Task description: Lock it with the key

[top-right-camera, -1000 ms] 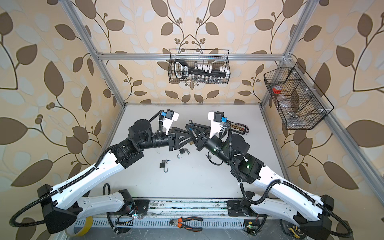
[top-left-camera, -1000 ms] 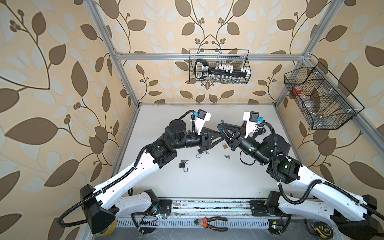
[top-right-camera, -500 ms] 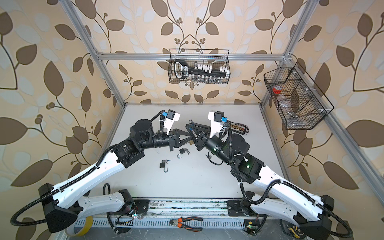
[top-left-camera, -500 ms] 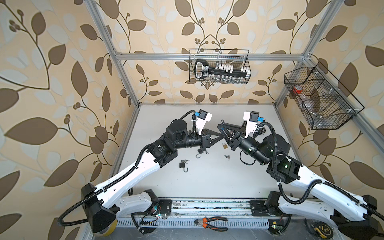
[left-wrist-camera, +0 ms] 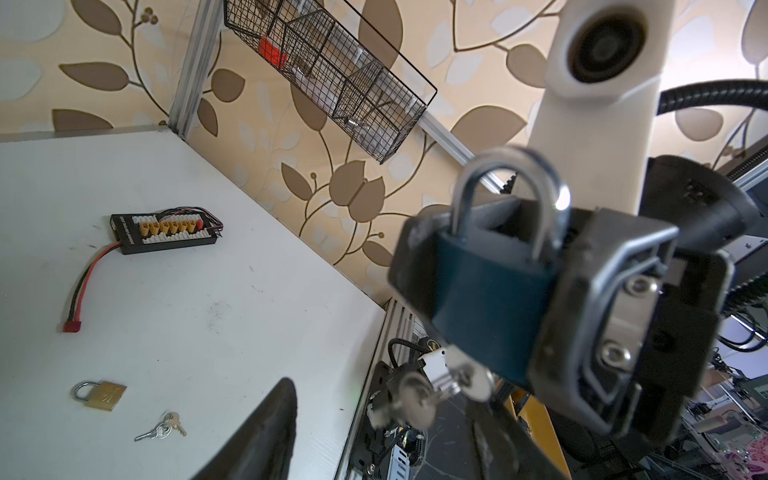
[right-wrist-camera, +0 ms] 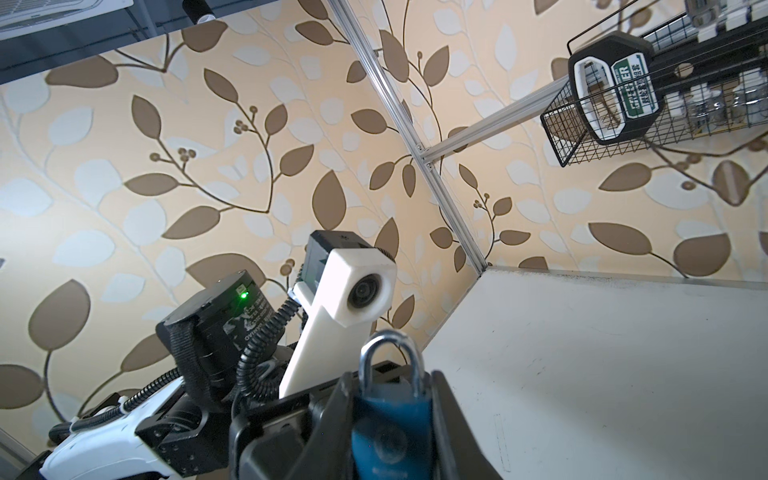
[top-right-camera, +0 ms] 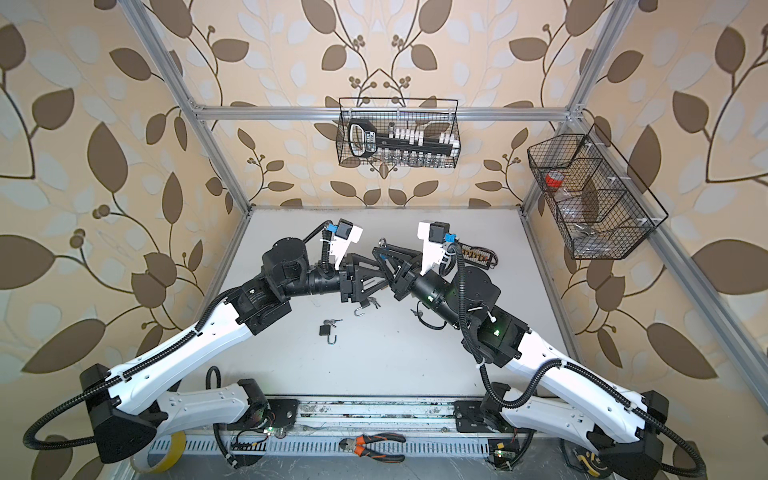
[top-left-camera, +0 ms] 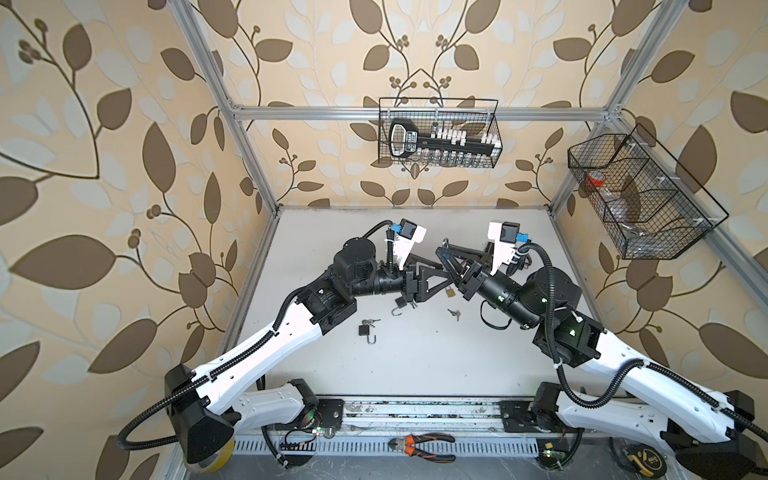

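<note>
The dangling key (left-wrist-camera: 416,400) is hanging in front of the inserted key (left-wrist-camera: 473,376), close to one finger, so next my left gripper moves back and goes to the inserted key from a different angle.
My right gripper (right-wrist-camera: 390,384) is shut on a blue padlock (right-wrist-camera: 390,432) and holds it up above the table, shackle uppermost. In the left wrist view the blue padlock (left-wrist-camera: 490,299) has both shackle legs seated in its body. A key (left-wrist-camera: 471,380) sticks out of its underside, and a second key (left-wrist-camera: 409,399) dangles from the same ring. My left gripper (left-wrist-camera: 382,415) faces the lock from below, open, with one finger (left-wrist-camera: 270,432) right by the keys. In both top views the two grippers meet above the table's middle, left gripper (top-left-camera: 438,276) against right gripper (top-left-camera: 446,253).
On the table lie a brass padlock (left-wrist-camera: 102,395), a loose pair of keys (left-wrist-camera: 162,428), a black padlock with open shackle (top-left-camera: 365,331) and another open padlock (top-left-camera: 399,308). A connector board (left-wrist-camera: 164,232) lies far right. Wire baskets (top-left-camera: 440,133) (top-left-camera: 640,199) hang on the walls.
My left gripper's jaws have closed and then come apart again, so they no longer pinch the key. Both arms have stayed almost where they were.
</note>
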Robot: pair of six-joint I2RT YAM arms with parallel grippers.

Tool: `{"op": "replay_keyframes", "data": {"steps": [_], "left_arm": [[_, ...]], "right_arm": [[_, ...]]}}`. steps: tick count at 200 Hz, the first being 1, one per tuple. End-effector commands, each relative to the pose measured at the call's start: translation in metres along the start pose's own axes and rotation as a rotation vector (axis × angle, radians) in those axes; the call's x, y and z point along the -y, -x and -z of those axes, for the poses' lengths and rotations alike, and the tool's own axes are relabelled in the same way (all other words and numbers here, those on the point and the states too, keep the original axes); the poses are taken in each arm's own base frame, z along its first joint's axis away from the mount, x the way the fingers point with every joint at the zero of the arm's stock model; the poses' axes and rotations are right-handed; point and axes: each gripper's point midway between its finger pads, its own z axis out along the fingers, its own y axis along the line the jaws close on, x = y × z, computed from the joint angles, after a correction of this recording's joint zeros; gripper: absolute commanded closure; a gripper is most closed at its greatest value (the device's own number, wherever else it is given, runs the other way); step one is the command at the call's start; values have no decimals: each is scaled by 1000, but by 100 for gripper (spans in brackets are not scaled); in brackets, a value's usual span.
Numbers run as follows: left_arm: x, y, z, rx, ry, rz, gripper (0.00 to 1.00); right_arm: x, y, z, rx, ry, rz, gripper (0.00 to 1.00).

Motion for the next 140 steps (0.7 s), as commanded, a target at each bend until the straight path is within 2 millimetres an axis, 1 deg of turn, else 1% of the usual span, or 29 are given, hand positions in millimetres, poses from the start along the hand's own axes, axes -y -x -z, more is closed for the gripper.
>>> {"op": "replay_keyframes", "data": {"steps": [1,25,59,108,140], "left_arm": [[30,24,2,51,-91,-73,40],[33,25,1,53,-102,-75,46],[36,26,2,56,-109,-81,60],[39,29,3,58,-120,-87,71],[38,27,2,54,-117,-84,80]], "right_arm": [[-17,25,7,53,49,-21,100],[-17,25,6,49,52,-21,100],[-18,24,5,47,54,-24,100],[-17,24,5,48,52,-25,100],[-17,24,5,48,49,-24,100]]}}
